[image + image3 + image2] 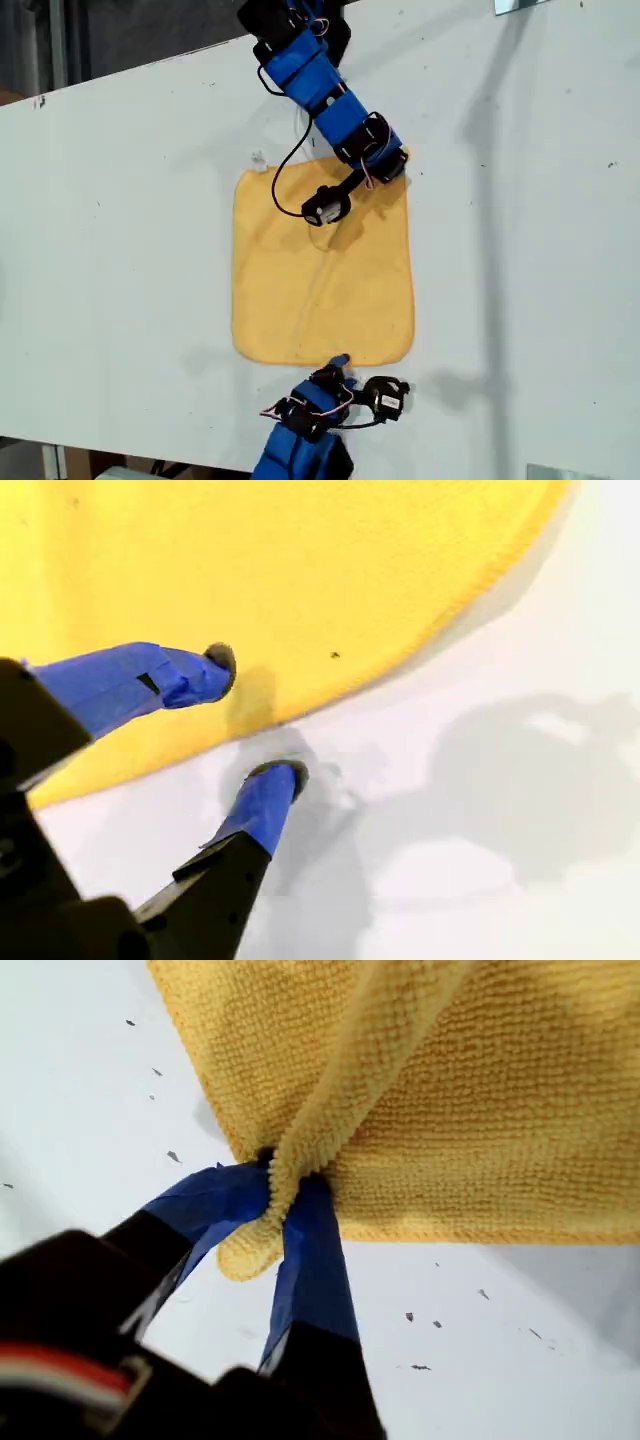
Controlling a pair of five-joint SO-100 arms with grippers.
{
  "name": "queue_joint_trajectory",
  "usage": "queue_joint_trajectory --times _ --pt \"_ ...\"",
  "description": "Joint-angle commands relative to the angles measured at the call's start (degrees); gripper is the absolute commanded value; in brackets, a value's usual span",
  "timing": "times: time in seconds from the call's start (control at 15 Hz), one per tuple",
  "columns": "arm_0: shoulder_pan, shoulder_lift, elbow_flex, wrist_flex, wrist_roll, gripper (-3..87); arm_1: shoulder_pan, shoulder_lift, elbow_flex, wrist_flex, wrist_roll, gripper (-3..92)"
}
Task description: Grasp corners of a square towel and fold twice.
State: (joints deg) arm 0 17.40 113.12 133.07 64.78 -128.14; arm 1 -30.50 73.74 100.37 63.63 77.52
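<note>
I expect the towel (322,285) to fold over limply toward its tagged side when I carry its pinched corner across, because that corner bunches into a soft fold (358,1072).
The square towel (320,270) is a yellow-orange cloth lying flat on the white table, with a shallow ridge running up its middle. A small white tag (258,160) sticks out at its corner toward the exterior view's upper left. My first gripper (338,362) comes in from the exterior view's top and is shut on the towel's top right corner (262,1245), with cloth bunched between the blue fingers (315,1260). My second gripper (392,165) reaches in from the bottom. It stands open (252,716) across the hem near a rounded corner (520,540), one finger over the cloth and one over the table.
The white table (120,250) ends at a slanted edge along the exterior view's top left, with dark floor beyond. Metal pieces sit at the top right (520,5) and bottom right (565,472). A black cable (285,185) from the upper arm hangs over the towel.
</note>
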Motion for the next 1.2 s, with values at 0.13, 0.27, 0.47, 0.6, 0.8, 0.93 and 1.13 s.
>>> queue_joint_trajectory --times 0.13,0.27,0.47,0.6,0.8,0.93,1.13 --pt "13.36 -7.91 -14.41 4.75 -25.31 23.9 0.88 -0.26 -0.7 0.44 -0.18 -0.1" --pt "14.24 -12.13 -15.12 -5.45 -25.49 23.8 1.23 -0.35 -0.7 0.44 -0.26 -0.1" --pt "15.47 -16.44 -18.19 -10.81 -27.51 21.3 0.88 -0.62 -0.62 0.53 -0.26 -0.1" --pt "16.0 -20.39 -19.69 -16.0 -27.77 18.5 0.79 -0.7 0.0 0.35 -0.18 -0.1" --pt "17.4 -22.24 -20.39 -17.67 -29.18 15.6 0.35 -0.7 0.79 -0.44 0.18 -0.1" --pt "17.14 -22.85 -17.75 -21.36 -28.48 8.1 0.18 -0.53 0.79 -0.88 0.26 -0.1" --pt "15.91 -22.24 -11.6 -29.36 -26.54 -0.2 0.35 -0.35 0.79 -0.97 0.35 -0.1"
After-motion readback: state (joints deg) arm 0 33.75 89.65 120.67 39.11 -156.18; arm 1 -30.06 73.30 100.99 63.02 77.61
